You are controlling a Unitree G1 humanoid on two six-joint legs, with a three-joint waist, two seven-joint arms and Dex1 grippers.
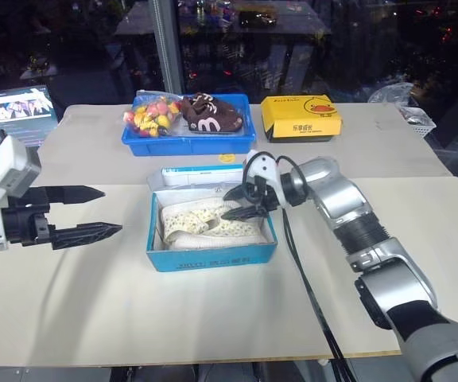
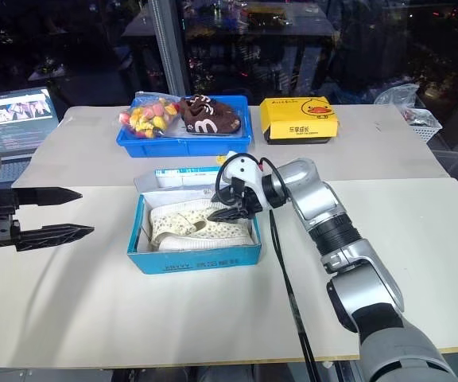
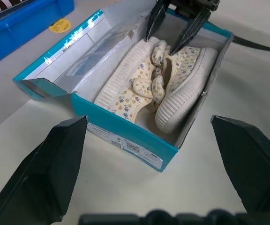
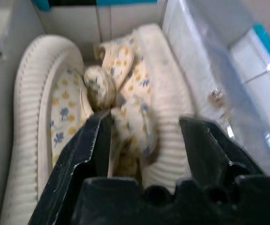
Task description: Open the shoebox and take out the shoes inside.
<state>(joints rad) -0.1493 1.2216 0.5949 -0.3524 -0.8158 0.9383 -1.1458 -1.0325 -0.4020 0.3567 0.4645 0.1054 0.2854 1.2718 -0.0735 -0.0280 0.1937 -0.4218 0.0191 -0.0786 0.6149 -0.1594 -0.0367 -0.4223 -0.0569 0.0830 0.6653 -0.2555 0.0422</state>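
Note:
The bows point(image 4: 121, 108) sit close together between separate soles, so the near cream shoe point(image 1: 211, 240) will come loose when I lift it, and its partner will stay in the shoebox.
The blue shoebox point(image 1: 211, 256) stands open at mid-table, its lid point(image 1: 197, 173) folded back behind it. Two cream shoes point(image 1: 201, 221) with small flower prints and bows lie side by side inside, also seen in the left wrist view as shoes point(image 3: 144, 86). My right gripper point(image 1: 229, 204) reaches into the box from the right. Its fingers are apart and straddle the upper edge of one shoe point(image 4: 139, 89) near the bow. My left gripper point(image 1: 110, 211) hovers open to the left of the box, pointing at it, with nothing between its fingers.
A blue plastic tray point(image 1: 185, 145) behind the box holds a brown shoe point(image 1: 213, 115) and a bag of coloured pieces point(image 1: 151, 115). A yellow duck-logo box point(image 1: 300, 118) sits at the back right, a laptop point(image 1: 14, 107) at the far left. A black cable point(image 1: 300, 278) trails along my right arm.

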